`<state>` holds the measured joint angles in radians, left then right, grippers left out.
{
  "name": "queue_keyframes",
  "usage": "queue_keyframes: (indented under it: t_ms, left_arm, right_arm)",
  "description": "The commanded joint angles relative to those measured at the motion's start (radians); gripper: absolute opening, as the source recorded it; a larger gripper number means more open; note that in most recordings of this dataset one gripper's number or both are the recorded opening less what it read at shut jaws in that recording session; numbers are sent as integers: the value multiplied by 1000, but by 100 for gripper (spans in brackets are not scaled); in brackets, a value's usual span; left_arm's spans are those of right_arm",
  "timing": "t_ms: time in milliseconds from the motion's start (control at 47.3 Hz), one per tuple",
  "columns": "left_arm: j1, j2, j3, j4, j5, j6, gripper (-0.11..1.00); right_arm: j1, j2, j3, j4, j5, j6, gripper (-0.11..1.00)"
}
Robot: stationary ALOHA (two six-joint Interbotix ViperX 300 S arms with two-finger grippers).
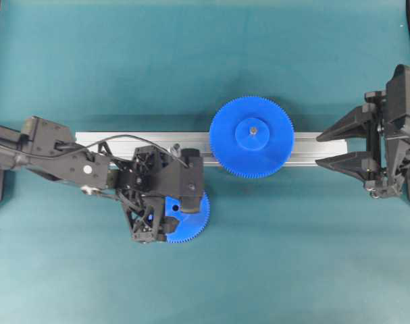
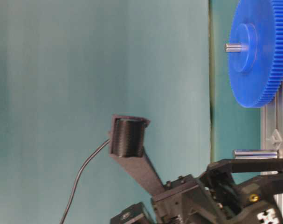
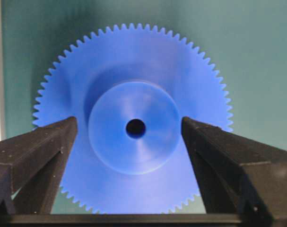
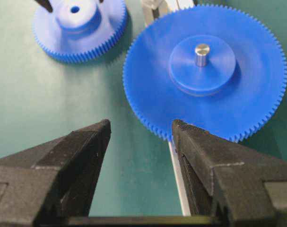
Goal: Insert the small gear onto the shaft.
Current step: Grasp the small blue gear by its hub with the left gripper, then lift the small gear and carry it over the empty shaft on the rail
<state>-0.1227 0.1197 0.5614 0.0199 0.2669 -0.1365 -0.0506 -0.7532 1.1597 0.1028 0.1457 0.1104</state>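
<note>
The wider gear's toothed rim (image 1: 211, 140) comes close to the shaft, so I expect the small gear's teeth to meet the wider gear when I lower the small gear (image 1: 189, 219) onto the shaft.
The small gear (image 3: 134, 127) lies flat on the teal table, hub and centre hole facing up, just in front of the rail. My left gripper (image 3: 129, 125) hangs over it, open, with one finger on each side of the hub and a gap at both sides. From above, the small gear (image 1: 190, 219) is half hidden under that gripper. The shaft (image 2: 255, 153) stands on the rail beside its clear mount, bare. My right gripper (image 1: 319, 150) is open and empty at the rail's right end, pointing at the wider gear.
The wider blue gear (image 1: 252, 137) sits on its own pin on the silver rail (image 1: 117, 140), between the two grippers. Black frame posts stand at the table's left and right edges. Teal table surface lies in front of and behind the rail.
</note>
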Motion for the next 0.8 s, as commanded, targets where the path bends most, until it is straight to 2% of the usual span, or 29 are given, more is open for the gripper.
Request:
queue_keyframes:
  t_ms: [0, 782]
  left_arm:
    - [-5, -11, -20, 3, -3, 0, 92]
    - [-6, 29, -12, 3, 0, -15, 92]
  right_arm:
    - [-2, -2, -8, -2, -5, 5, 65]
    - [2, -61, 20, 3, 37, 17, 65]
